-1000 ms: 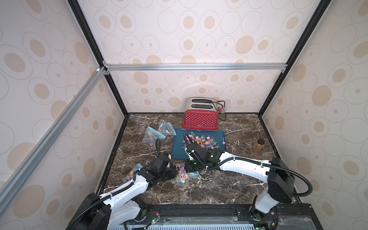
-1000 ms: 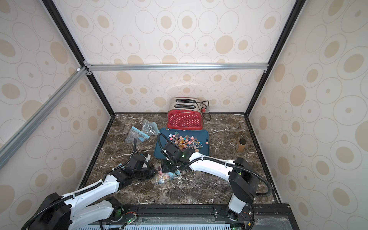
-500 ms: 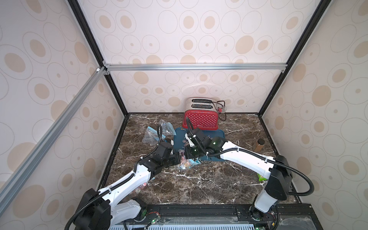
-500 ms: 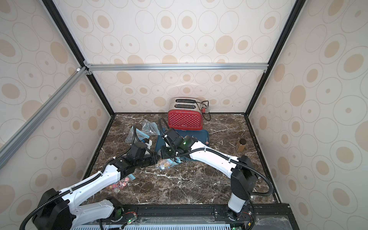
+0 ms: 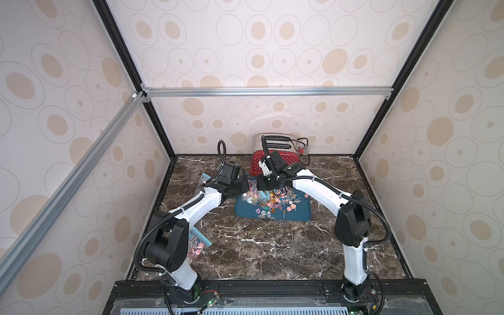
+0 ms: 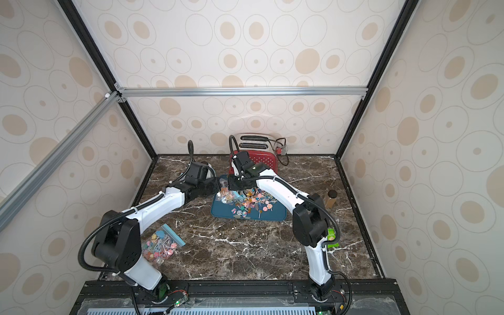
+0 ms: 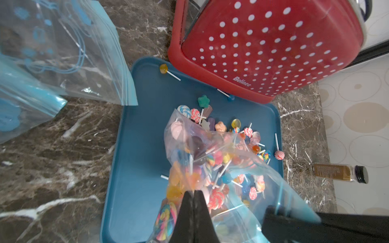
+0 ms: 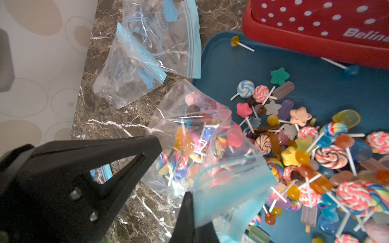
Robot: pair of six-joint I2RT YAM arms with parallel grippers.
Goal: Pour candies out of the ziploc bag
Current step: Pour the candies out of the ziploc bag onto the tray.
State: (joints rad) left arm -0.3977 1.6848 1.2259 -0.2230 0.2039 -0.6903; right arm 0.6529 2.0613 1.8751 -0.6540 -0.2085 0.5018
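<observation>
The bag's blue zip edge [image 5: 263, 194] is over the tray's candies [image 5: 282, 200], so the robot's right gripper keeps holding it there until the bag tips toward the tray, then lets go.
A clear ziploc bag [image 5: 251, 195] [image 7: 210, 160] with a blue zip strip hangs over the near-left end of the blue tray [image 5: 300, 214] [image 7: 143, 147], with many candies still inside. My left gripper [image 7: 193, 191] [image 5: 243, 188] is shut on the bag's clear film. My right gripper [image 8: 189, 194] [image 5: 262, 186] is shut on its blue zip edge. Loose candies [image 5: 281, 201] [image 8: 305, 147], lollipops on white sticks, lie heaped on the tray beside the bag.
A red dotted toaster [image 5: 289, 161] [image 7: 273, 48] stands right behind the tray. Two empty zip bags [image 7: 63, 52] [image 8: 147, 52] lie left of it. Another bag with candies [image 6: 161, 245] lies front left. A brown spice bottle [image 6: 331, 199] and a green item [image 6: 332, 237] are on the right.
Both arms have carried the bag from the table's front middle back and up to the tray's left end. Both grippers stayed shut on it.
</observation>
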